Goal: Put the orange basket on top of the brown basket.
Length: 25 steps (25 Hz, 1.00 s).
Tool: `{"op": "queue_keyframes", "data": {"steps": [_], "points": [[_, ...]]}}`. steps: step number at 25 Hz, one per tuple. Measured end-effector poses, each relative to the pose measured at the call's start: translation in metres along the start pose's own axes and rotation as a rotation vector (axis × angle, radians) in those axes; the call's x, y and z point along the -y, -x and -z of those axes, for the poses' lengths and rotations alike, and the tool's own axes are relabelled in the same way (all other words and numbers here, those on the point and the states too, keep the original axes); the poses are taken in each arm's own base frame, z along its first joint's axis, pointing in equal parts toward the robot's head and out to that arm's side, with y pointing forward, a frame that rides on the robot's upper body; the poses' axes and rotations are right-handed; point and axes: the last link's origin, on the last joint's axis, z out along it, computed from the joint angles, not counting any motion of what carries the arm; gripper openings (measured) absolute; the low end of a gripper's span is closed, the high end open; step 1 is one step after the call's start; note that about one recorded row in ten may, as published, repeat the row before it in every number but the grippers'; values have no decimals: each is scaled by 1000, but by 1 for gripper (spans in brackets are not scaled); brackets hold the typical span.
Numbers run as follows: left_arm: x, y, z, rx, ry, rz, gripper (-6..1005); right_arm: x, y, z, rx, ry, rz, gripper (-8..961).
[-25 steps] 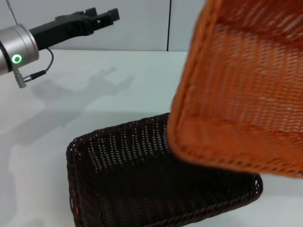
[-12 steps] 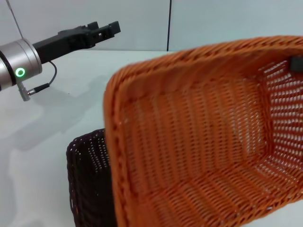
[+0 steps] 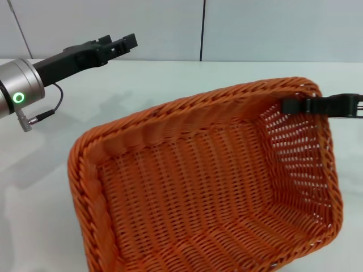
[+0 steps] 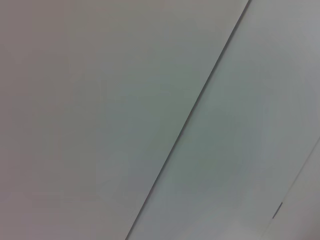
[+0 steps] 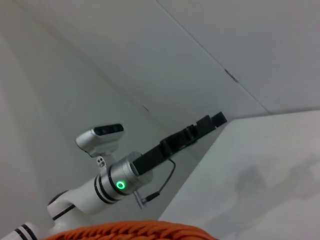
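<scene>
My right gripper carries on lowering the orange basket's raised rim (image 3: 303, 85), with the orange basket open side up (image 3: 190, 181) over the brown basket, and lets go once the orange basket sits level.
The orange basket (image 3: 210, 187) fills the lower head view, tilted with its opening facing up toward the camera; a strip of its braided rim (image 5: 135, 232) shows in the right wrist view. My right gripper (image 3: 292, 105) comes in from the right and is shut on the far right rim of the basket. The brown basket is hidden under the orange one. My left gripper (image 3: 120, 43) is held high at the back left, open and empty, well away from both baskets; it also shows far off as the left gripper (image 5: 210, 121) in the right wrist view.
The white table (image 3: 170, 85) stretches behind and to the left of the basket. Grey wall panels (image 3: 255, 28) stand at the back. The left wrist view shows only bare wall (image 4: 100, 100).
The orange basket has swung down and to the left from a steep tilt, levelling out until it covers the brown basket entirely. The left arm has barely shifted.
</scene>
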Motion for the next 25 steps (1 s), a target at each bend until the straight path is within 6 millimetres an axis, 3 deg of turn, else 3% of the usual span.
{"op": "queue_keyframes", "data": {"steps": [6,8,18,25], "points": [[1,0,1,-1,-7,-9,824,12,-5,-9,-32,-59,-53,360],[2,0,1,-2,-8,-11,824,22,-8,-6,-62,-131,-93,359],[2,-6,-7,-5,-16,-42,824,29,-10,2,-54,-187,-81,391],[1,-5,-9,0,-21,-42,824,26,-4,14,-3,-185,-27,762]]}}
